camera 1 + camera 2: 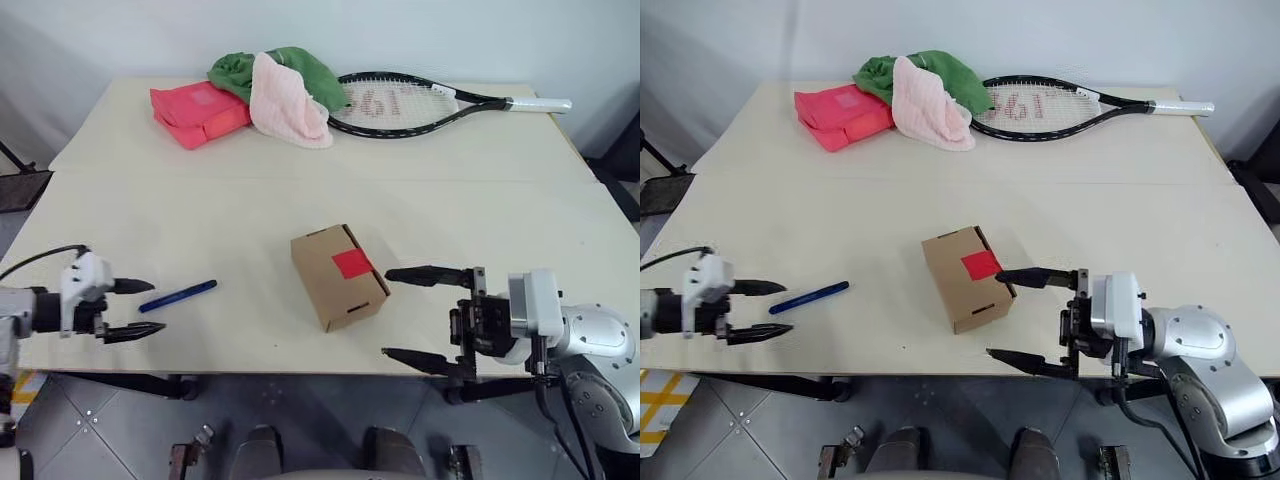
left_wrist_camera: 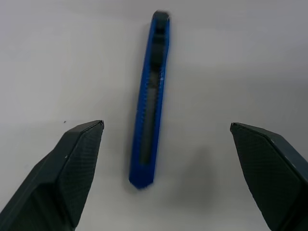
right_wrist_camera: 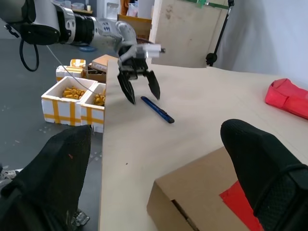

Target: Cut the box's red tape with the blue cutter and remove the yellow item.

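Note:
The red tape (image 1: 353,263) runs across the edge of an unbroken top panel. So the brown box's lid (image 1: 324,264) will swing open in one piece when I lift it.
The brown box (image 1: 338,275) sits closed near the table's front edge, with the red tape (image 1: 351,263) across its top seam. To its left the blue cutter (image 1: 178,296) lies flat on the table. My left gripper (image 1: 158,306) is open just left of the cutter's near end; in the left wrist view the cutter (image 2: 150,106) lies between the spread fingers (image 2: 77,159), untouched. My right gripper (image 1: 386,312) is open just right of the box, pointing at it and holding nothing. Yellow items are in the white bins.
At the table's back lie a red-pink packet (image 1: 198,112), a green cloth (image 1: 300,70), a pink cloth (image 1: 287,103) and a tennis racket (image 1: 400,100). White bins (image 3: 72,101) stand on the floor past the table's front edge, at the left.

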Available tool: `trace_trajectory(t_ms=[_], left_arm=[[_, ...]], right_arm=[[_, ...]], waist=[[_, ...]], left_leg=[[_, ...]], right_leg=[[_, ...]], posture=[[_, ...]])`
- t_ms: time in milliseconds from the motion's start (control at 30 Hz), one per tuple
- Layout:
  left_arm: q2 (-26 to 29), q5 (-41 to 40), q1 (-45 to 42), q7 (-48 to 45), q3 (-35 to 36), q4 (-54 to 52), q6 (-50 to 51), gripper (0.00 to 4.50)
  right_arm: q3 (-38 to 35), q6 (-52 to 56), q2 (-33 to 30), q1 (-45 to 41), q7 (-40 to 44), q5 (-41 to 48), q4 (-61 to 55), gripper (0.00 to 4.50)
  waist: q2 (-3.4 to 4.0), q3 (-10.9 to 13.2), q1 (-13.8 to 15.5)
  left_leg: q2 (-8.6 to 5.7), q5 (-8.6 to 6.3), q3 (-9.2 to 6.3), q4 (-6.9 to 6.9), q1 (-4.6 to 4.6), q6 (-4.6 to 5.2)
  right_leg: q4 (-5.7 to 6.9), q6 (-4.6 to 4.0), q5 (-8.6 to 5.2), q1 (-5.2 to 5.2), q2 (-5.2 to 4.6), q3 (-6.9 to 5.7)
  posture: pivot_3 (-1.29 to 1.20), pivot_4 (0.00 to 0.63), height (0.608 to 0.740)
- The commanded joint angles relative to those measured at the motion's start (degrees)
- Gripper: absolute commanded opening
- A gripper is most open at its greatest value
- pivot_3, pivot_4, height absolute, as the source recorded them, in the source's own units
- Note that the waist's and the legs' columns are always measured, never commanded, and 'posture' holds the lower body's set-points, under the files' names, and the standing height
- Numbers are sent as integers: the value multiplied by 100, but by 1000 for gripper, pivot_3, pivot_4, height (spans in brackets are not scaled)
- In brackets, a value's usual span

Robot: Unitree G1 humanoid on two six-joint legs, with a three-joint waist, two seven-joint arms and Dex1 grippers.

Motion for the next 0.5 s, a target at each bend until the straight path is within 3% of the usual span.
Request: trace_trajectory(t_ms=[33,233,500], left_arm=[[-44,321,-226,199,-186,423,-283,4477],[-116,618,-430,382,-459,789,-332,4477],[-112,677,-327,371,-648,738,-174,2337]], right_arm=[[-180,-9,-103,34,-59,107,-212,4500],[-187,25,-135,75,-218,127,-287,4500],[-160,31,-131,13,-284,99,-238,4500]], waist=[[1,0,8],[7,-4,25],[26,-15,12]], left_leg=[[0,0,2,0,1,0],[0,0,1,9,6,0],[0,-1,27,-15,64,2]], right_leg=[[-2,0,0,1,0,1],[1,0,0,9,-1,2],[2,0,0,37,-1,30]], posture=[[0,150,740],[0,150,740],[0,150,740]])
